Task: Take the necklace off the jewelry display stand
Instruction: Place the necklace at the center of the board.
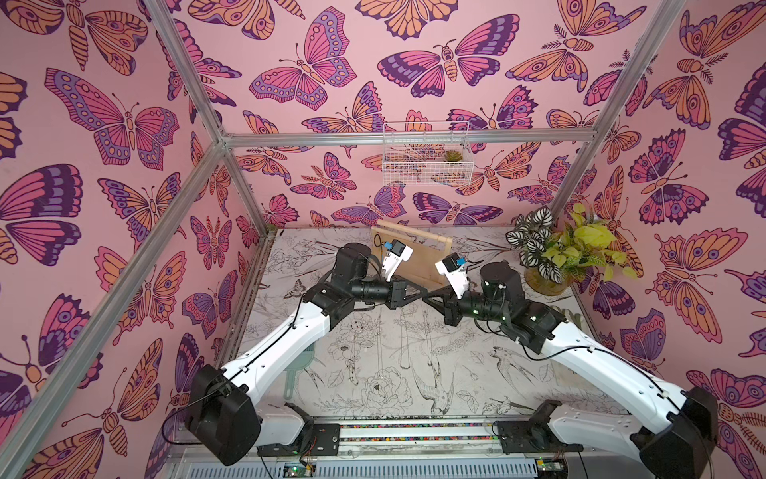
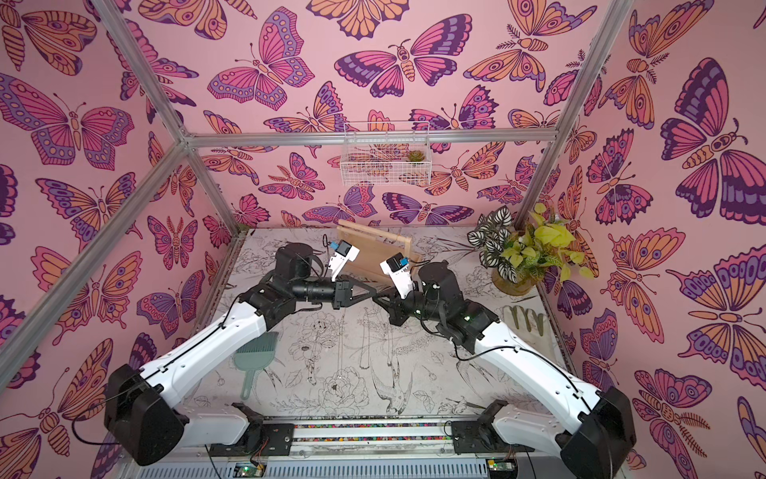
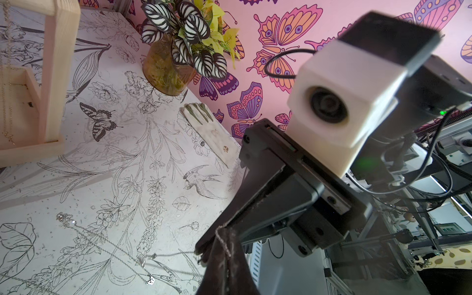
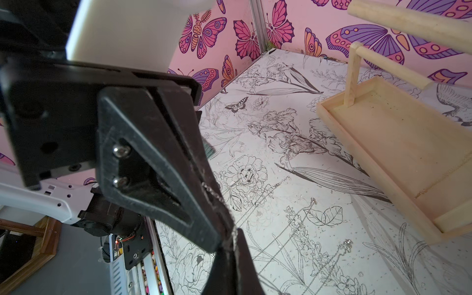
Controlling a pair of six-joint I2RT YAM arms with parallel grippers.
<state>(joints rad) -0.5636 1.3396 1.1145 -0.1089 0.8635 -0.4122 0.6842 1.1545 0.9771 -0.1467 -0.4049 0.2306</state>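
Observation:
My right gripper holds the necklace (image 3: 222, 237) that my left gripper's closed fingers pinch, so I should open those fingers before the right gripper sets it beside the other chains.
The pale wooden jewelry display stand (image 1: 416, 255) (image 2: 369, 249) sits at the back of the table, behind both grippers. In both top views my left gripper (image 1: 419, 294) and right gripper (image 1: 430, 296) meet tip to tip in front of it. A thin silver necklace (image 3: 224, 238) lies over my left gripper's (image 3: 227, 237) shut fingertips, and its chain trails off sideways in the air. The right wrist view shows the same necklace (image 4: 217, 199) running down into my right gripper (image 4: 232, 242), whose jaws are shut on it. The stand's base (image 4: 383, 143) sits off to one side.
Several other chains (image 4: 281, 229) lie on the printed tabletop, one with a butterfly pendant (image 3: 150, 281). Another chain (image 3: 6, 76) hangs by the stand's upright (image 3: 58, 63). Potted plant (image 1: 547, 257) at back right, white glove (image 2: 526, 321) right, green scoop (image 2: 255, 356) left, wire basket (image 1: 427, 153) on the wall.

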